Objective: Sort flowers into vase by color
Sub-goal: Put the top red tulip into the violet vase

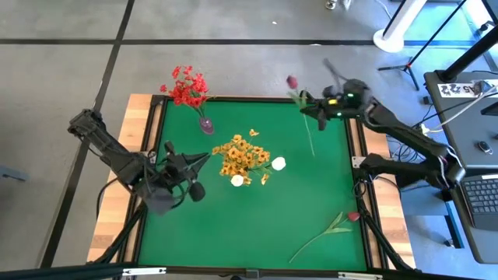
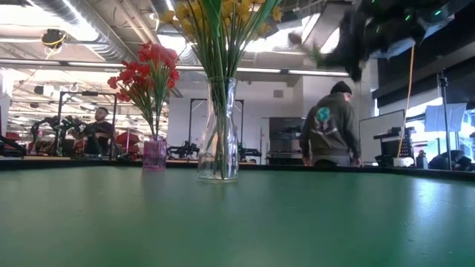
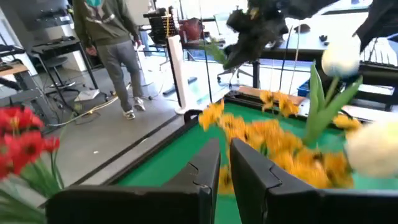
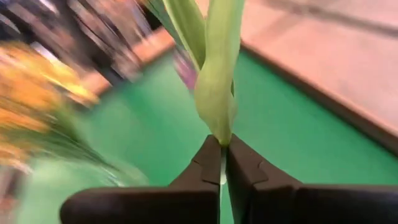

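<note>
The purple vase (image 1: 206, 125) is across the table from the tulip in my right gripper. My left gripper should take the tulip by its stem (image 1: 310, 136) before it puts it there.
Red flowers (image 1: 189, 87) stand in a small purple vase (image 2: 154, 153) at the far left. Yellow-orange flowers (image 1: 240, 155) and white tulip buds (image 1: 278, 164) stand in a clear glass vase (image 2: 219, 137) at mid table. My right gripper (image 1: 317, 109) is raised over the far right corner, shut on a dark pink tulip. A second pink tulip lies flat near the right front corner. My left gripper (image 1: 204, 159) hovers just left of the yellow bunch, its fingers (image 3: 208, 168) nearly shut with nothing between them. My right gripper pinches the dark pink tulip's thin green stem at the base of a leaf (image 4: 221, 142) between its two fingertips. The leaf stands up past the fingers. In the high view the bud lies beyond the table's far edge and the stem's lower end (image 1: 313, 149) trails toward the table's middle, lifted clear.
A wooden border (image 1: 144, 109) frames the green mat. A laptop (image 1: 481, 194) and stands sit off the right side. A person (image 2: 330, 126) stands in the room behind the table. Open mat lies along the near edge and at the left front.
</note>
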